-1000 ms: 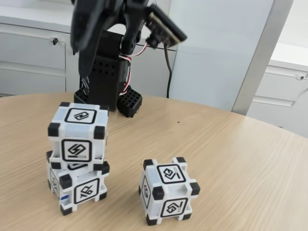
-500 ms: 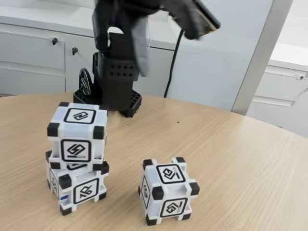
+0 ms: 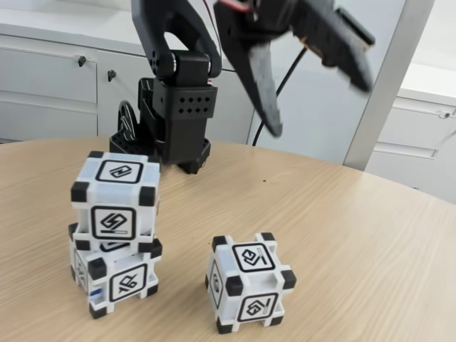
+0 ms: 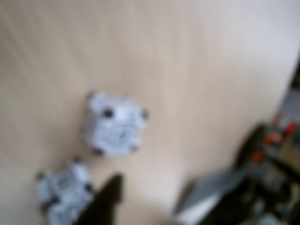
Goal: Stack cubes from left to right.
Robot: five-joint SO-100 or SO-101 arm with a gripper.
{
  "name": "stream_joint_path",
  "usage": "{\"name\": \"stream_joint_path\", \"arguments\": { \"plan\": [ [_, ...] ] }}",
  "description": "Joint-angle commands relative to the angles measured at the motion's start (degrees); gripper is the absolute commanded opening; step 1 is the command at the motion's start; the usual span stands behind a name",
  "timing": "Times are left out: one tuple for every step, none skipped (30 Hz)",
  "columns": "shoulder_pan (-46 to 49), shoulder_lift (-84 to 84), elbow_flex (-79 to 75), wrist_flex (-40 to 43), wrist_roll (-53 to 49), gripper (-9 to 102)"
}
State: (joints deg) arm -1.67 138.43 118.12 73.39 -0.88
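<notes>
The upper cube is crooked but sits well over the lower cube. The stack should stay standing when I put the lone cube on top.
In the fixed view two cubes are stacked at the left: the upper cube sits slightly askew on the lower cube. A lone cube rests on the table to their right. High above the table, right of the stack, my gripper is open and empty, one dark finger pointing down. The wrist view is blurred: it shows one pale cube, another cube at the lower left, and my gripper along the bottom edge.
The arm's black base stands at the back of the round wooden table. Behind it are white cabinets and a black cable. The table's curved edge runs along the right.
The gripper has swung from above the stack across to the right, staying high, and its fingers now stand wide apart. None of the cubes has moved.
</notes>
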Motion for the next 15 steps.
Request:
{"name": "stream_joint_path", "arguments": {
  "plan": [
    [0.0, -4.4, -0.3, -1.1, 2.1, 37],
    [0.0, -6.0, -0.3, -1.1, 2.7, 37],
    [0.0, -7.5, -0.3, -1.1, 3.4, 37],
    [0.0, -8.9, -0.3, -1.1, 4.0, 37],
    [0.1, -10.2, -0.3, -1.1, 4.7, 37],
    [0.1, -11.4, -0.3, -1.1, 5.0, 37],
    [0.1, -12.4, -0.3, -1.1, 5.6, 37],
    [0.2, -13.4, -0.3, -1.2, 6.1, 36],
    [0.5, -14.2, -0.3, -1.2, 6.8, 36],
    [1.2, -14.7, -0.3, -1.2, 7.3, 36],
    [2.5, -15.1, -0.3, -1.2, 7.4, 35],
    [3.7, -15.5, -0.4, -1.2, 7.3, 35],
    [4.8, -15.6, -0.5, -1.2, 6.5, 35],
    [6.0, -15.6, -0.6, -1.2, 5.9, 35],
    [6.8, -15.6, -0.6, -1.2, 5.5, 35]
  ]
}}
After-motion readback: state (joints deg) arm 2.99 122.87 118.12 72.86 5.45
